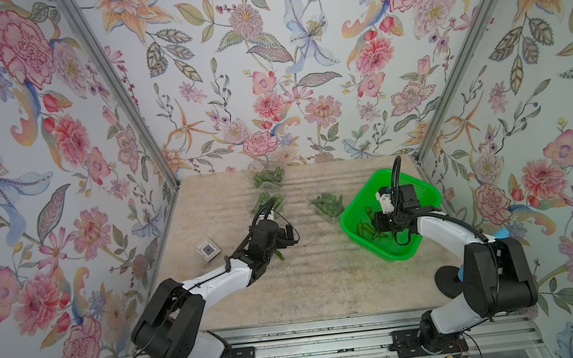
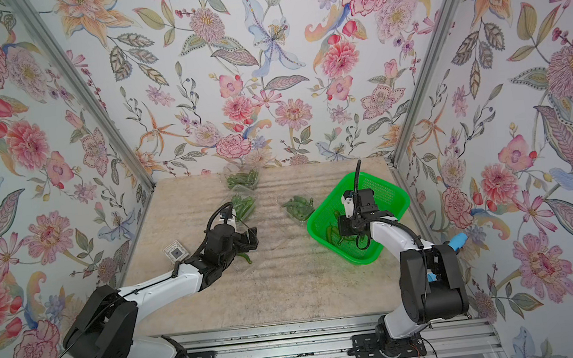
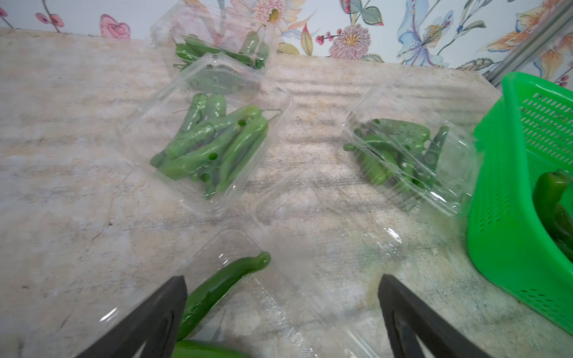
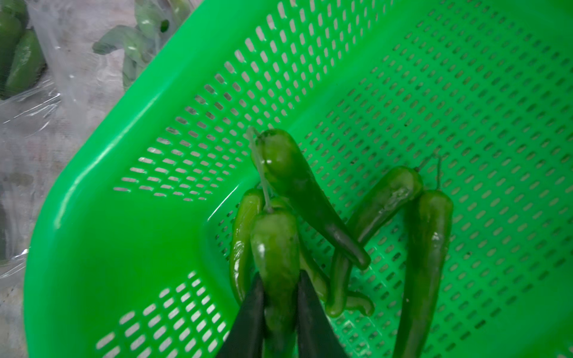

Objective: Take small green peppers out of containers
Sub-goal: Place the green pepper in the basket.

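The small green peppers in the open container [image 3: 219,290] sit under my hovering left gripper, which should retreat toward the white card [image 1: 206,249] before my right gripper reaches in.
Three clear containers [image 3: 210,148], [image 3: 217,40], [image 3: 409,155] lie shut with small green peppers packed inside; both top views show them at the table's back middle [image 1: 267,202]. A fourth container [image 3: 288,248] lies open under my left gripper [image 3: 282,297], which is open. Two small green peppers lie in it beside one finger [image 3: 167,310]. My right gripper [image 4: 280,288] is down inside the green basket [image 4: 124,217], shut on a small green pepper [image 4: 276,245]. Several more peppers [image 4: 428,248] lie on the basket floor.
The green perforated basket [image 1: 355,223] stands at the table's right, close to one shut container [image 1: 327,204]. A small white square card with a dark centre [image 1: 207,250] lies left of my left arm. Floral walls close the table on three sides.
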`<action>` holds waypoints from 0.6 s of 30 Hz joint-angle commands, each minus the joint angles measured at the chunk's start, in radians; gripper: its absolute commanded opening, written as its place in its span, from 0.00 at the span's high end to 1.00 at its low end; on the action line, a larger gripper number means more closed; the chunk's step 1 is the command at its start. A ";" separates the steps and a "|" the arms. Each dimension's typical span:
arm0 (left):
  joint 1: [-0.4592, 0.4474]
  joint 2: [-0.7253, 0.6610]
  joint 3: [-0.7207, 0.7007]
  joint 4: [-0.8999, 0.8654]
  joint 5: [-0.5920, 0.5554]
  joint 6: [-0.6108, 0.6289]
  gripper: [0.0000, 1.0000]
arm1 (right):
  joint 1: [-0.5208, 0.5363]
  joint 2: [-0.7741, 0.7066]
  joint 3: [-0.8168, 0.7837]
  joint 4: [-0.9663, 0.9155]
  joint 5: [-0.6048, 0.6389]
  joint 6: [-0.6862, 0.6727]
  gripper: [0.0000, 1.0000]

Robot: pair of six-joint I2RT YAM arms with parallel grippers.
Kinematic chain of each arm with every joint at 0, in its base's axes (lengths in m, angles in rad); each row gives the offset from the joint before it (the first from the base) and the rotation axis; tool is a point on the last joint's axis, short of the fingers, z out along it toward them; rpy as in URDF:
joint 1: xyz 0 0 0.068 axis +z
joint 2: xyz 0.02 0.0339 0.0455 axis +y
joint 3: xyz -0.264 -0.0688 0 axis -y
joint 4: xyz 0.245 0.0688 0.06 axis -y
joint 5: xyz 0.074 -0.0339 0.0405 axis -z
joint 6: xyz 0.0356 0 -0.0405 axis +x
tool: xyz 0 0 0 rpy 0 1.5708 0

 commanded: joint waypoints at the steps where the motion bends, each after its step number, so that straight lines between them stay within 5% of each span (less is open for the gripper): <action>1: -0.057 0.043 0.070 -0.019 0.020 0.063 0.00 | -0.010 0.022 -0.009 0.005 0.026 0.040 0.75; 7: -0.084 0.069 0.115 -0.040 0.025 0.040 0.00 | 0.033 -0.027 0.009 -0.034 0.033 -0.006 0.55; 10: -0.085 0.047 0.096 -0.029 0.034 0.032 0.00 | 0.102 -0.083 0.031 -0.057 0.040 -0.031 0.52; 18: -0.030 -0.080 0.067 -0.235 -0.041 -0.008 0.00 | 0.488 -0.008 0.227 -0.096 0.043 -0.108 0.48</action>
